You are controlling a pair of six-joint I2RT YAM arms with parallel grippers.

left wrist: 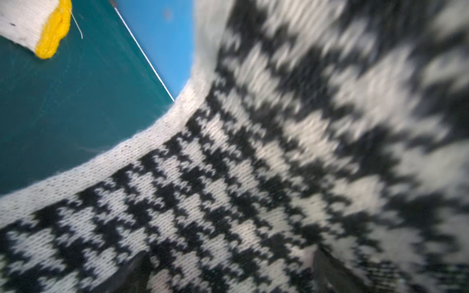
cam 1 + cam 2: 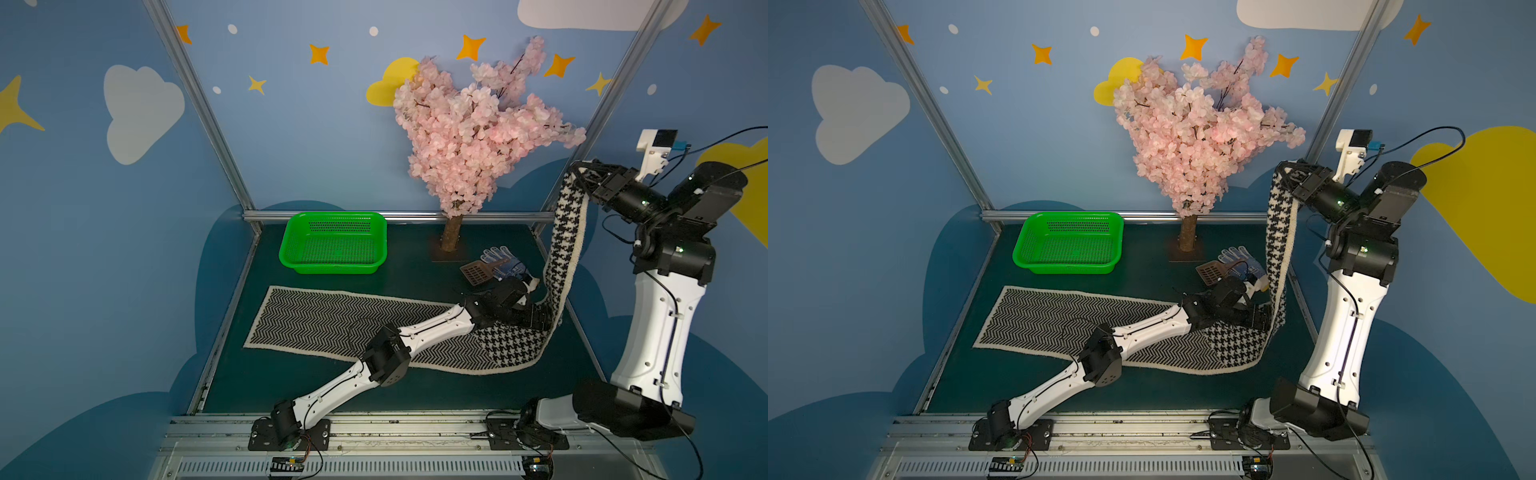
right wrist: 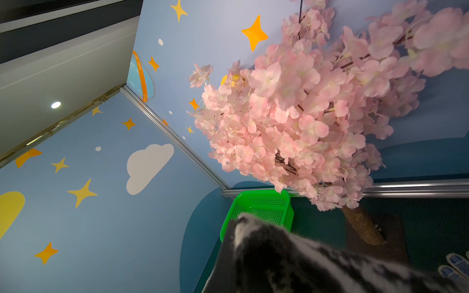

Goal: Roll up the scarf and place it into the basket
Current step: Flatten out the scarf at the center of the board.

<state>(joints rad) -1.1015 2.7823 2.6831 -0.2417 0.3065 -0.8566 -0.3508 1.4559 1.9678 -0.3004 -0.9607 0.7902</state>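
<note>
My left gripper should move back toward the basket [image 2: 333, 244] first, because it is open and in the way of the scarf's bend [image 2: 552, 321]. My right gripper will then fold the scarf's raised end over.
The scarf [image 2: 332, 324] [image 2: 1059, 320] lies across the dark green table with its herringbone side up. Near the right edge it shows its houndstooth side and rises in a hanging strip. My right gripper [image 2: 575, 168] [image 2: 1283, 166] is high at the right, shut on the scarf's upper end, which fills the bottom of the right wrist view [image 3: 279, 258]. My left gripper [image 2: 540, 318] [image 2: 1266, 318] is low on the table where the cloth bends upward. It is open, its two dark fingertips spread wide over houndstooth cloth [image 1: 228, 177]. The green basket [image 2: 332, 268] [image 2: 1067, 268] [image 3: 264, 205] stands empty at the back left.
A pink blossom tree [image 2: 478, 124] stands at the back on a brown trunk [image 2: 451, 232], close to the raised right arm. A blue-dotted white glove [image 2: 503, 262] [image 1: 33, 22] and a brown slotted scoop [image 2: 476, 272] lie just behind the left gripper. Metal frame posts edge the table.
</note>
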